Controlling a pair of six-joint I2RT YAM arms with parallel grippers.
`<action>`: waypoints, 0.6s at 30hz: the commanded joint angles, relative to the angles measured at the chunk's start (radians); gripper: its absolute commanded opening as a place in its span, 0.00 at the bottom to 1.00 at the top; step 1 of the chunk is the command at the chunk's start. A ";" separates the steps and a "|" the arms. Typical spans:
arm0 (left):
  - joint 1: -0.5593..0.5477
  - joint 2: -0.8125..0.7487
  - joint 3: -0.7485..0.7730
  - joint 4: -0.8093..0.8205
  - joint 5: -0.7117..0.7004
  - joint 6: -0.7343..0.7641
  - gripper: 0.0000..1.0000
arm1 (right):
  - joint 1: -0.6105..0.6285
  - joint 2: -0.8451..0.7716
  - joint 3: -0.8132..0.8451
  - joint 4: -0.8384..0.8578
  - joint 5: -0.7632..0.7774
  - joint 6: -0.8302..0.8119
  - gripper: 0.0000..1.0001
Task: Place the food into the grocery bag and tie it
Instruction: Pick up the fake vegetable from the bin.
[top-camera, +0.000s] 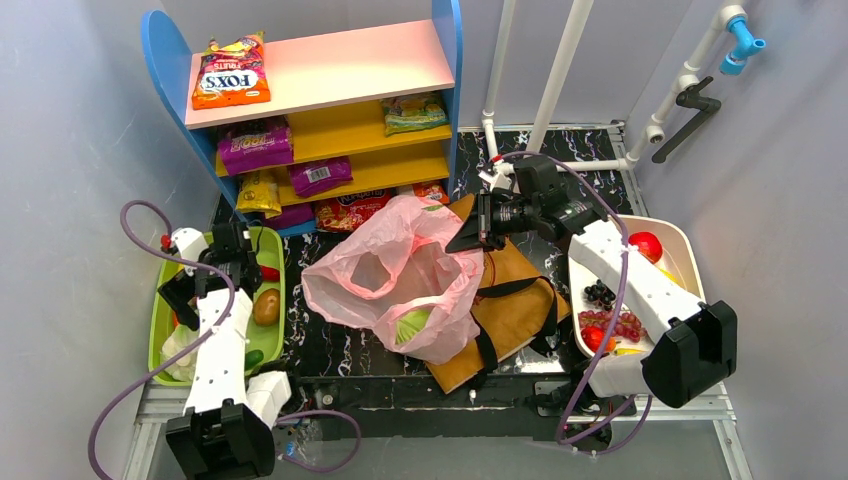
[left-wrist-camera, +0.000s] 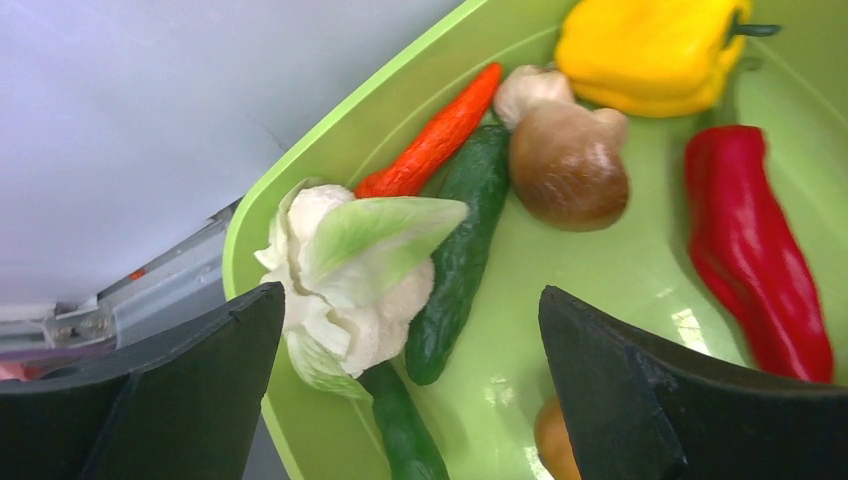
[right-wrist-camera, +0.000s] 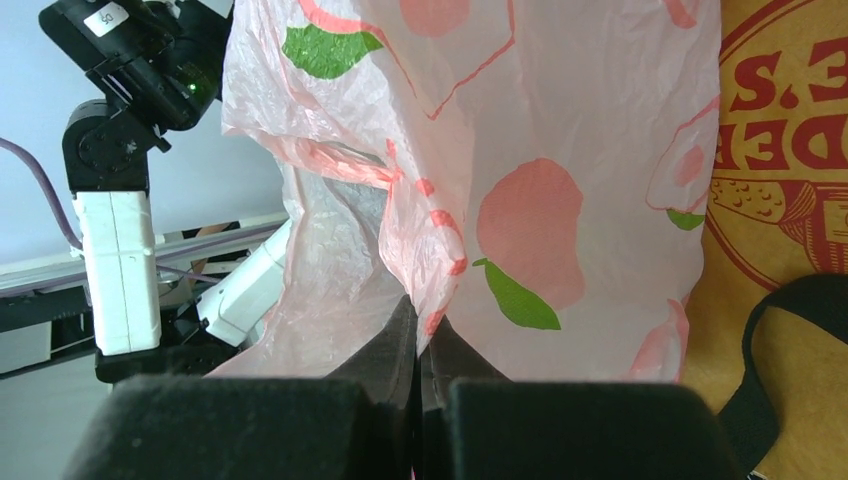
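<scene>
My left gripper keeps moving down over the cauliflower, with the cauliflower's green leaf (left-wrist-camera: 385, 242) standing up inside its open fingers, until it closes on that leaf.
The pink grocery bag (top-camera: 390, 275) lies open at the table's middle, partly over a brown paper bag (top-camera: 520, 290). A green-and-white vegetable (top-camera: 412, 323) shows inside it. My right gripper (top-camera: 472, 232) is shut on the bag's far right rim; in the right wrist view the thin pink plastic (right-wrist-camera: 560, 150) is pinched between the closed fingers (right-wrist-camera: 420, 335). My left gripper (top-camera: 185, 290) hangs open and empty over the green tray (top-camera: 282, 330). Between its fingers (left-wrist-camera: 410, 295) lie a cauliflower (left-wrist-camera: 340, 270) and a cucumber (left-wrist-camera: 465, 240).
The tray (left-wrist-camera: 600, 280) also holds a mushroom (left-wrist-camera: 565, 165), yellow pepper (left-wrist-camera: 640, 50), red pepper (left-wrist-camera: 755, 250) and orange chili (left-wrist-camera: 435, 135). A white tub (top-camera: 690, 250) at right holds grapes (top-camera: 600, 293) and a tomato (top-camera: 646, 245). A shelf (top-camera: 330, 65) with snack packets stands behind.
</scene>
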 joint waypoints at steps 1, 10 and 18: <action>0.087 0.028 -0.012 0.032 -0.049 -0.041 0.98 | -0.003 0.009 -0.015 0.068 -0.045 0.005 0.01; 0.227 0.139 0.004 -0.013 -0.047 -0.156 0.98 | -0.003 -0.005 -0.061 0.096 -0.060 0.005 0.01; 0.338 0.277 0.034 -0.051 0.033 -0.242 0.98 | -0.003 0.002 -0.049 0.066 -0.081 -0.028 0.01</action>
